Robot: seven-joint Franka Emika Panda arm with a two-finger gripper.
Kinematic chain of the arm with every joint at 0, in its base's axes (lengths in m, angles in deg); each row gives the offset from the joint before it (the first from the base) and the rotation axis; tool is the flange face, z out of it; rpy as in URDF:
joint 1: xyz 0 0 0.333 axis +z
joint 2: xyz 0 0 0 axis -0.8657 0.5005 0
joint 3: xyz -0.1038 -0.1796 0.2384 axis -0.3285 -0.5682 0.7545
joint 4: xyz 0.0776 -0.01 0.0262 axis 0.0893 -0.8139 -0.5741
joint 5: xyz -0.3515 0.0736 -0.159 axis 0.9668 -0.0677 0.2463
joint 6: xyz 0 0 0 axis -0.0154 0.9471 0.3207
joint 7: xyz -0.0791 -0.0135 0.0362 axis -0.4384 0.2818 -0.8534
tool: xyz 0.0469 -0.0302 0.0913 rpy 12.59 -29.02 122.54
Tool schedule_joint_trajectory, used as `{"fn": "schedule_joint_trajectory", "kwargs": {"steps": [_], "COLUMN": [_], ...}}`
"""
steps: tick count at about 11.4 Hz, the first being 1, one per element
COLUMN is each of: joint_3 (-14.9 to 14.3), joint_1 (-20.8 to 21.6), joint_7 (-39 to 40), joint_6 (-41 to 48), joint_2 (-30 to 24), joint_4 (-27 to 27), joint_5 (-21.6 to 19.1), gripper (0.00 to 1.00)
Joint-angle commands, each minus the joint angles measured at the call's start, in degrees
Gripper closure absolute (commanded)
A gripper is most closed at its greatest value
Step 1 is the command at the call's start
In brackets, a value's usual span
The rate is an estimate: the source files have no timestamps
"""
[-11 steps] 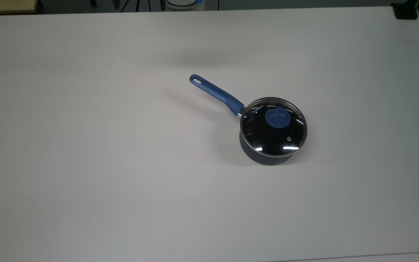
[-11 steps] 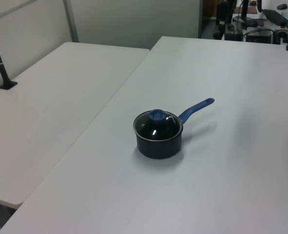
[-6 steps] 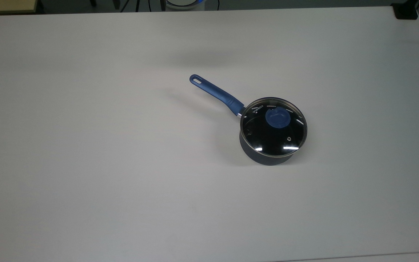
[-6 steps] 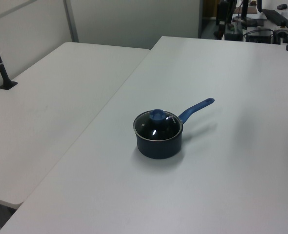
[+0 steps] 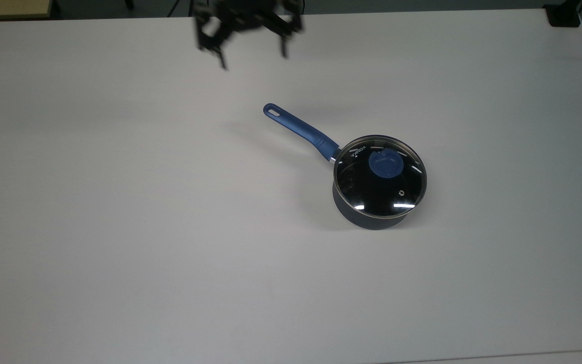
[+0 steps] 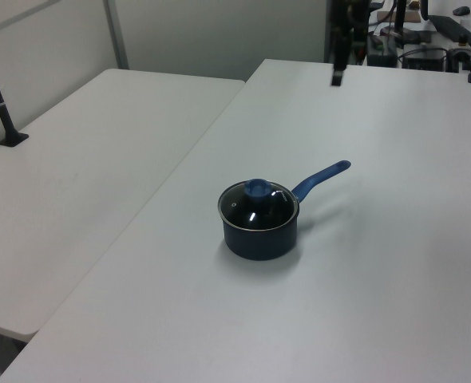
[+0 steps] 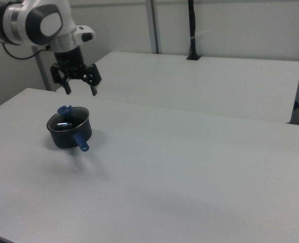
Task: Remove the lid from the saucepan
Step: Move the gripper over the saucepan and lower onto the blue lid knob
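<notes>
The glass lid shows only a plain dark inside through it. I should expect to find an empty saucepan when I take the lid off.
The dark saucepan stands on the white table, its long blue handle pointing to the top view's upper left. The glass lid with its blue knob rests shut on the pan. My gripper hangs open and empty in the air at the top view's upper edge, beyond the handle's end and well apart from the pan. In the right view the gripper is above and in front of the saucepan. The left view shows the saucepan, the lid and the gripper far back.
A second white table adjoins along the left view's left, with a black post clamped on it. A black clamp sits at the top view's upper right corner. Equipment stands beyond the far table edge.
My gripper has come into view at the top view's upper edge; earlier only its shadow lay on the table. The saucepan and lid have not moved.
</notes>
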State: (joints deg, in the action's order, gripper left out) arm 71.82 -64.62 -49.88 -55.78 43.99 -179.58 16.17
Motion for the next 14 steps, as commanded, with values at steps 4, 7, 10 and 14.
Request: {"fn": "schedule_joint_trajectory", "kwargs": {"steps": [4,7,10,14], "joint_3": [3.95,3.86,3.86,3.86], "joint_1": [13.52,15.46,16.6,18.1], "joint_7": [-28.04,-41.24,-44.0,-44.18], "joint_6": [-14.5,-21.99,-22.36,-22.36], "joint_2": [15.65,21.28,23.92,25.33], "joint_4": [4.84,7.55,9.76,9.68], "joint_5": [12.68,13.05,17.77,20.08], "gripper": [0.0,0.0,0.0,0.0]}}
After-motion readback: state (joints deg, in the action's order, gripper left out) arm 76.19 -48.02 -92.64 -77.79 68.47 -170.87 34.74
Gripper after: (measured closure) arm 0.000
